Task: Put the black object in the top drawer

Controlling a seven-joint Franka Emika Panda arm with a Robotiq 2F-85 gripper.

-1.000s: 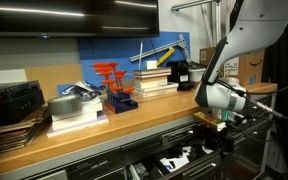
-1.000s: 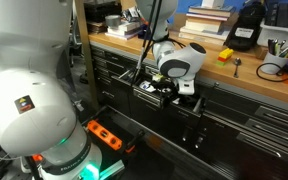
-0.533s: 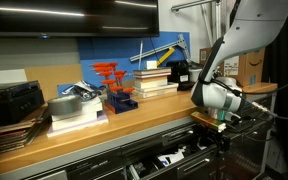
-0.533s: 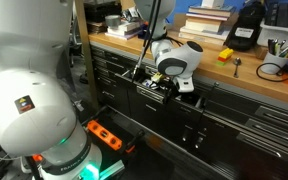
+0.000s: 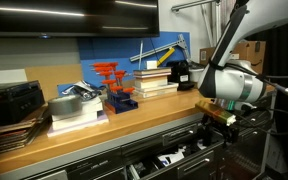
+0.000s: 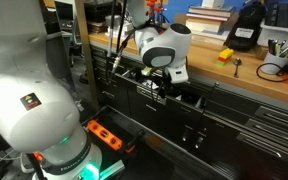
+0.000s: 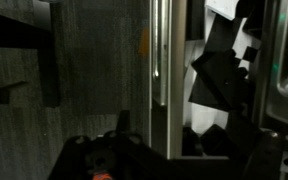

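The front edge of the open top drawer [image 7: 165,70] is under my gripper, so next I move back, go down in front of the drawer [image 7: 102,75] and push it closed.
The top drawer [image 5: 174,157] stands pulled out below the wooden counter, its black-and-white inside showing; it also shows in an exterior view [image 6: 166,93]. In the wrist view its silver handle [image 7: 155,70] runs vertically, with dark shapes on white to the right. My gripper [image 5: 218,122] hangs just above the drawer's front right part, also seen in an exterior view [image 6: 176,80]. In the wrist view its fingers [image 7: 174,162] are only dark shapes at the bottom. I cannot pick out the small black object among the dark shapes in the drawer. The jaws are open.
On the counter [image 5: 104,135] stand stacked books [image 5: 156,80], a red item [image 5: 112,85] and a black boxy device [image 6: 246,26]. A yellow-orange item [image 6: 225,55] lies near the edge. Narrower drawers [image 6: 254,125] fill the cabinet front. An orange spirit level [image 6: 106,133] lies on the robot's stand.
My arm has lifted up and away from the open drawer, so the gripper now hangs higher above it. The drawer has stayed open.
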